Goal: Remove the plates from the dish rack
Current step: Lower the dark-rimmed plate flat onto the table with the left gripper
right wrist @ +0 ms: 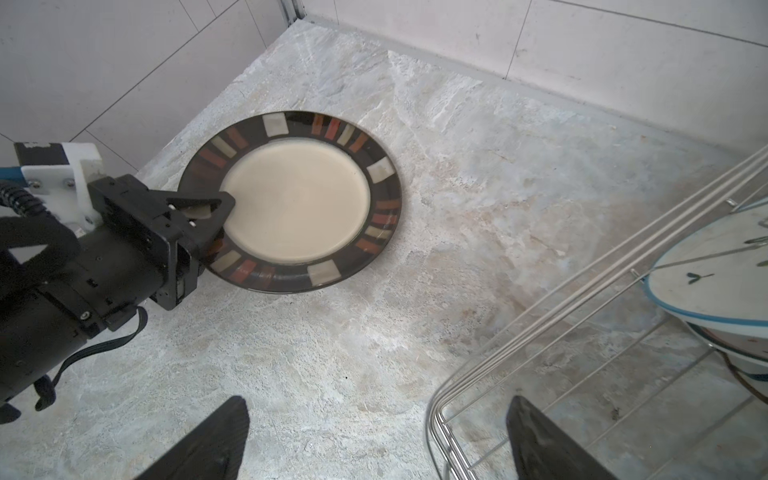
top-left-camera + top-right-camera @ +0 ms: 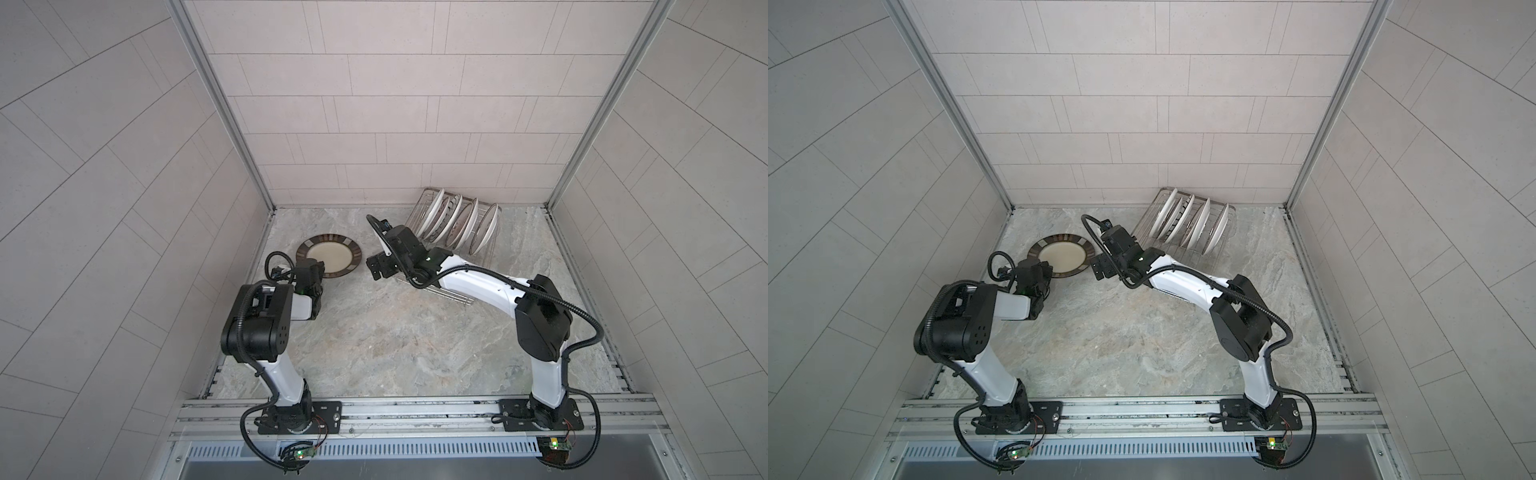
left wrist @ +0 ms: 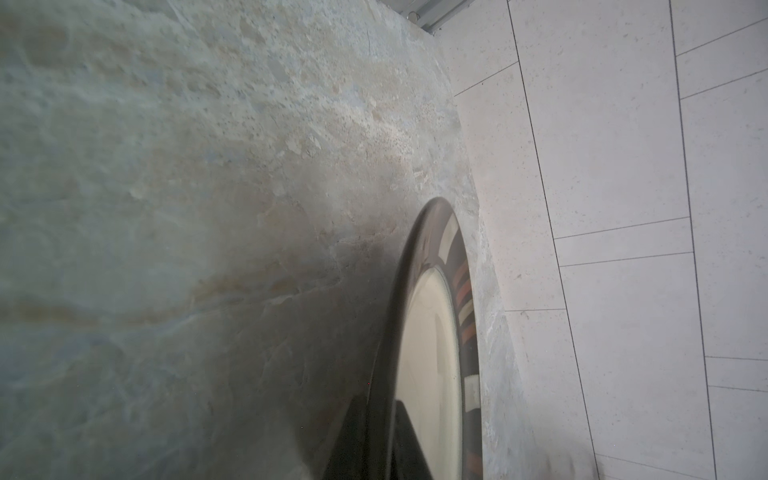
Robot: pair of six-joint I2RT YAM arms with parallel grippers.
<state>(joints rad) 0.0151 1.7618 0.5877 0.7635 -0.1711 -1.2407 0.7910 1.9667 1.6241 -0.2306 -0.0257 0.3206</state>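
My left gripper keeps lowering the dark-rimmed plate [image 2: 334, 256], which is face up and low over clear tabletop [image 2: 301, 233], until its bottom side rests flat, and then lets go.
A dark-rimmed plate [image 2: 330, 254] [image 2: 1059, 254] [image 1: 297, 208] with a cream centre lies face up, low over the tabletop at the far left. My left gripper [image 2: 312, 269] [image 2: 1040, 270] [image 1: 218, 210] [image 3: 386, 436] is shut on its near rim. The dish rack [image 2: 431, 192] [image 2: 1162, 194] [image 1: 582, 286] stands at the back right. It holds several white plates [image 2: 465, 222] [image 2: 1200, 224] on edge. A blue-rimmed white plate [image 1: 715, 270] shows in the right wrist view. My right gripper [image 2: 377, 268] [image 2: 1101, 269] [image 1: 374, 415] hangs open and empty over the rack's near left corner.
Tiled walls close in the marble tabletop [image 2: 374, 332] on the left, back and right. The back wall runs close behind the dark-rimmed plate. Both arm bases sit on a metal rail [image 2: 415, 409] along the front edge.
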